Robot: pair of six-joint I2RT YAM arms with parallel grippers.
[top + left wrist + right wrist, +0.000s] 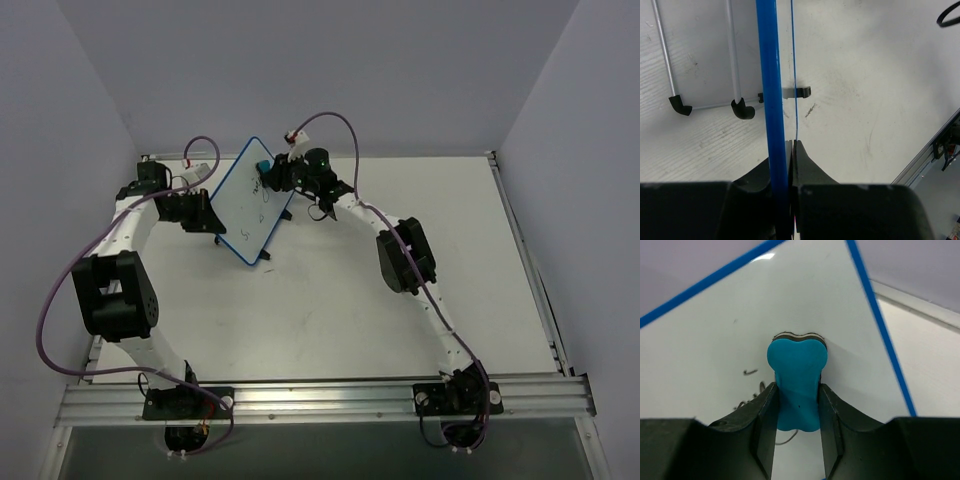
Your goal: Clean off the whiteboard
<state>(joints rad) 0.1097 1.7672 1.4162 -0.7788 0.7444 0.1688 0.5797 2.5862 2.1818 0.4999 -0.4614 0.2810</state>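
Note:
The blue eraser [264, 166] is near the whiteboard's upper corner and black handwriting is still there below, so the robot's right gripper should turn back and wipe down over the handwriting [262, 216].
The whiteboard [248, 205], white with a blue frame, is held up tilted above the back left of the table. My left gripper [207, 216] is shut on its left edge. In the left wrist view the blue frame [771, 75] runs edge-on into the closed left gripper [791, 143], and two black feet [742, 109] on thin wire legs show beside it. My right gripper [275, 178] is shut on a blue eraser [263, 168]. The eraser [797, 380] presses flat on the board face [715, 340] near its upper corner. Black handwriting [751, 372] remains left of and below it.
The white table [400, 320] lies under the board. An aluminium rail [330, 398] runs along the near edge, where both arm bases are bolted. Grey walls close in the back and both sides. The table's metal edge strip [932, 150] shows at the right of the left wrist view.

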